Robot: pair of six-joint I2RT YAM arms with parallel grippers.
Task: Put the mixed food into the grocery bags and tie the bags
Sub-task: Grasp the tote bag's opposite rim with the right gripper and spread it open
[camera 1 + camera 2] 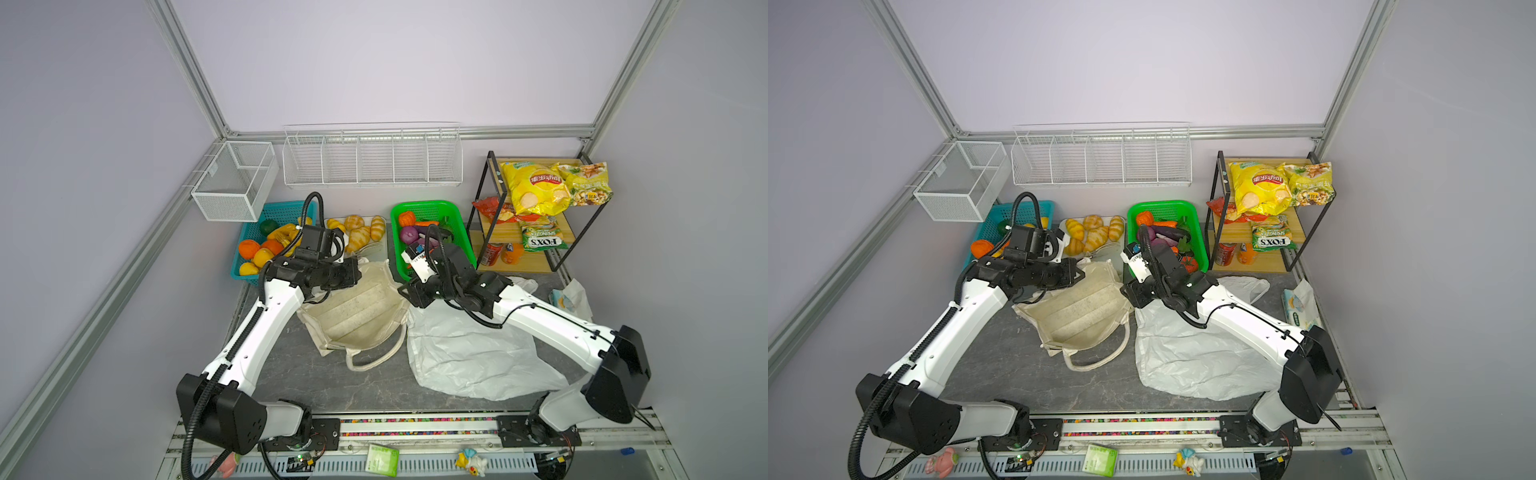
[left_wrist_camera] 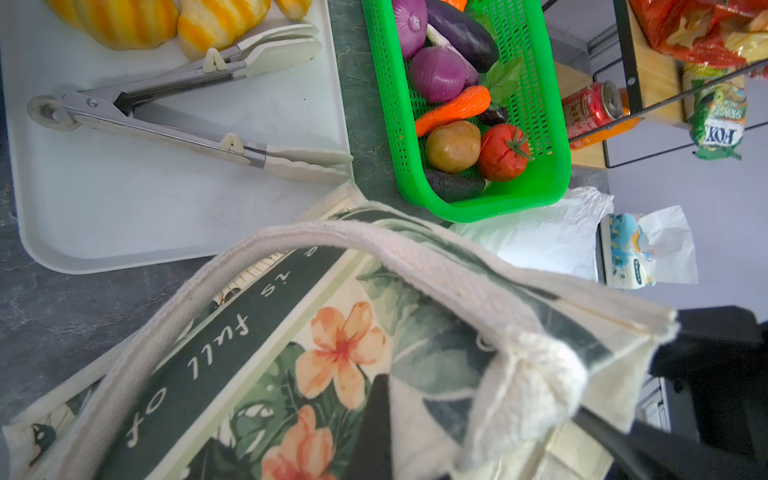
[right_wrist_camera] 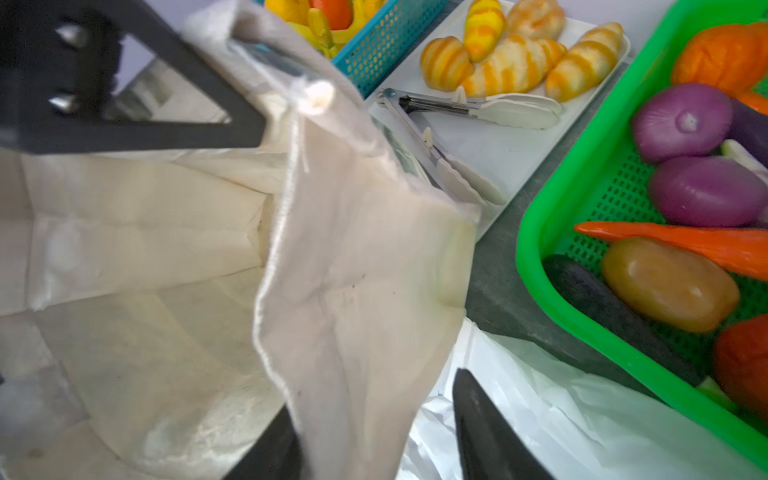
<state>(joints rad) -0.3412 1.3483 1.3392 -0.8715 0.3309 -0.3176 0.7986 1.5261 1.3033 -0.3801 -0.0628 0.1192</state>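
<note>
The tote's opening (image 1: pixel 361 318) sags low and crooked, so my right gripper should grab the tote's side rim (image 1: pixel 404 311) and lift along with my left gripper until the tote stands open.
The cream canvas tote (image 1: pixel 357 307) lies open mid-table, its green flower print (image 2: pixel 291 353) showing in the left wrist view. My left gripper (image 1: pixel 356 271) is shut on the tote's far rim and holds it up. My right gripper (image 3: pixel 374 395) is open and straddles the tote's right rim, one finger inside and one outside over the white plastic bag (image 1: pixel 469 353). Tomato (image 2: pixel 503 151), potato (image 2: pixel 453 145), carrot (image 2: pixel 453 108) and purple onion (image 2: pixel 436 72) lie in the green basket (image 1: pixel 428 204). Two yellow snack packets (image 1: pixel 536 187) (image 1: pixel 586 185) rest on the rack's top shelf.
A white tray (image 2: pixel 124 208) with croissants and tongs sits behind the tote. A blue basket (image 1: pixel 245 276) of oranges and lemons stands at the left. The black rack (image 1: pixel 490 199) also holds a red packet, the FOX'S packet (image 1: pixel 542 239) and cans. A small printed packet (image 1: pixel 565 299) lies far right.
</note>
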